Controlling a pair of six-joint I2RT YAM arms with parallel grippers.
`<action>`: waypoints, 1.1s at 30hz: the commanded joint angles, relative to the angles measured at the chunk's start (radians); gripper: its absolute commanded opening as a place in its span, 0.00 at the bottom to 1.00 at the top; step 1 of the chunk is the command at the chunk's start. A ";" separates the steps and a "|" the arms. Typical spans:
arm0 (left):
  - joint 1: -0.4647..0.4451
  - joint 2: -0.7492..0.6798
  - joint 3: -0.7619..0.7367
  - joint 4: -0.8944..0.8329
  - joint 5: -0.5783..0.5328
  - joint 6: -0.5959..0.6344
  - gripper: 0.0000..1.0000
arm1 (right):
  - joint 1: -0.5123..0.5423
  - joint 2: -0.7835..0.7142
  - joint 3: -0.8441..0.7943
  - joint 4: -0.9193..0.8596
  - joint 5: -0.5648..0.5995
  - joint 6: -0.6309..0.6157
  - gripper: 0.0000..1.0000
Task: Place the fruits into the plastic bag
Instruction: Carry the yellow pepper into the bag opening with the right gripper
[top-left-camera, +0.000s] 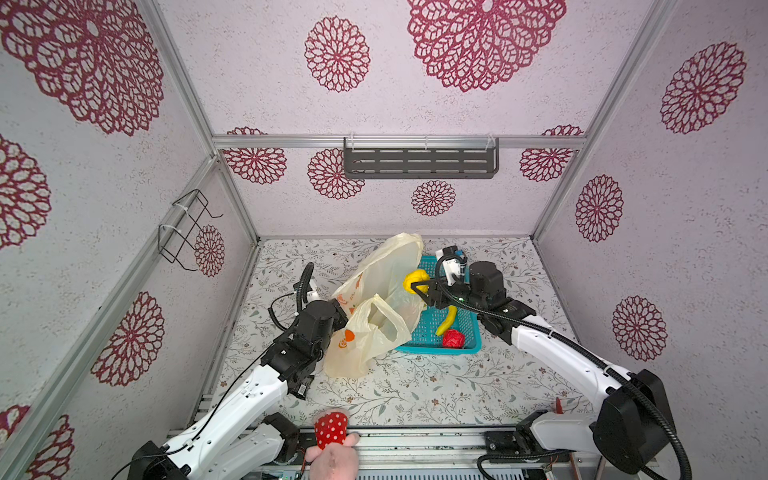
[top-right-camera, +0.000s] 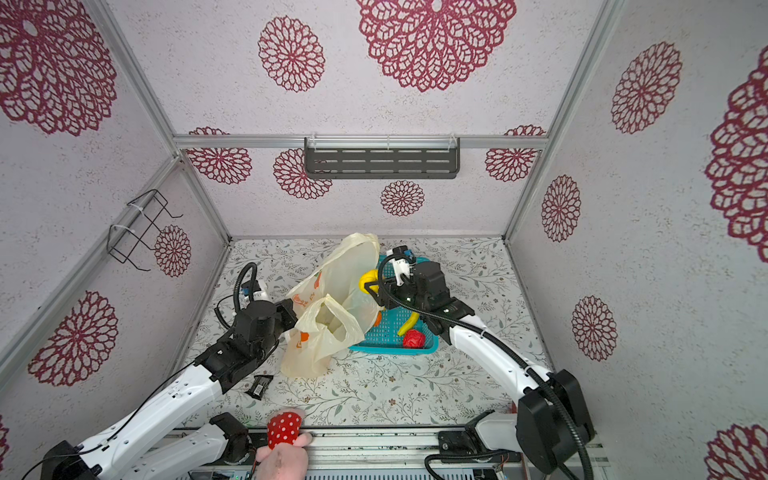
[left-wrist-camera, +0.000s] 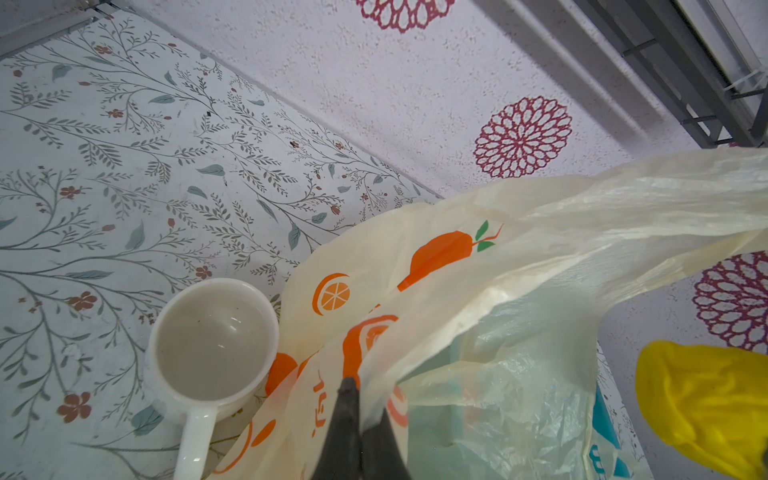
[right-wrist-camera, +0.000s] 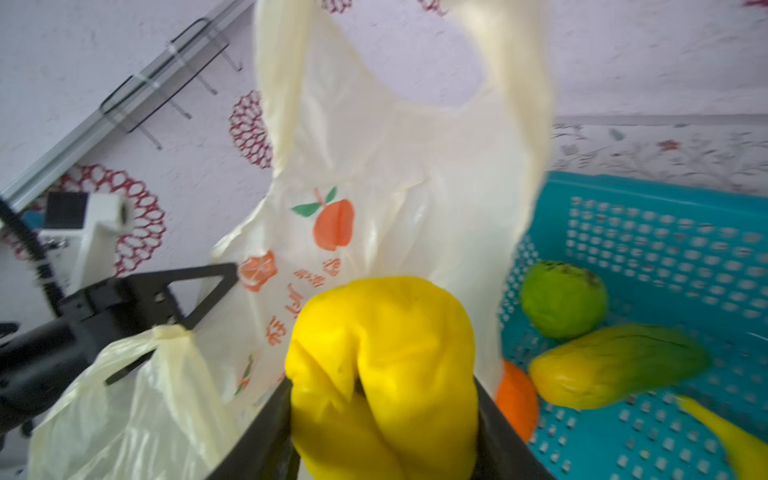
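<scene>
The robot's right gripper should keep moving inside until the yellow round fruit (top-left-camera: 414, 280) is below the plastic bag's edge, as the plastic bag's opening (top-left-camera: 385, 290) is wide open beside the fruit.
The plastic bag (top-left-camera: 376, 291) is pale yellow with orange prints and is held up at mid-table in both top views. My left gripper (left-wrist-camera: 360, 395) is shut on the bag's edge. My right gripper (right-wrist-camera: 382, 386) is shut on the yellow round fruit (right-wrist-camera: 382, 332) and holds it beside the bag's mouth (top-left-camera: 415, 277), above the basket's far end. More fruits lie in the teal basket (top-left-camera: 467, 338): a banana (top-left-camera: 446, 320), a red bumpy one (top-left-camera: 453, 338), a green one (right-wrist-camera: 563, 299), a yellow-green one (right-wrist-camera: 619, 365) and an orange (right-wrist-camera: 517, 399).
A white cup (left-wrist-camera: 212, 340) stands on the table left of the bag, close to my left gripper. A red white-dotted plush toy (top-left-camera: 331, 428) sits at the front edge. A small black object (top-right-camera: 259, 386) lies under my left arm. A grey shelf (top-left-camera: 419, 160) hangs on the back wall.
</scene>
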 joint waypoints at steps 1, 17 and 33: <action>0.006 0.018 -0.007 0.030 0.006 -0.009 0.00 | 0.075 0.072 0.037 0.052 -0.069 -0.027 0.41; -0.010 0.057 0.025 0.028 0.007 -0.038 0.00 | 0.166 0.450 0.297 -0.152 0.052 0.029 0.41; -0.018 0.036 0.026 -0.008 -0.035 -0.053 0.00 | 0.172 0.495 0.346 -0.300 0.146 -0.019 0.49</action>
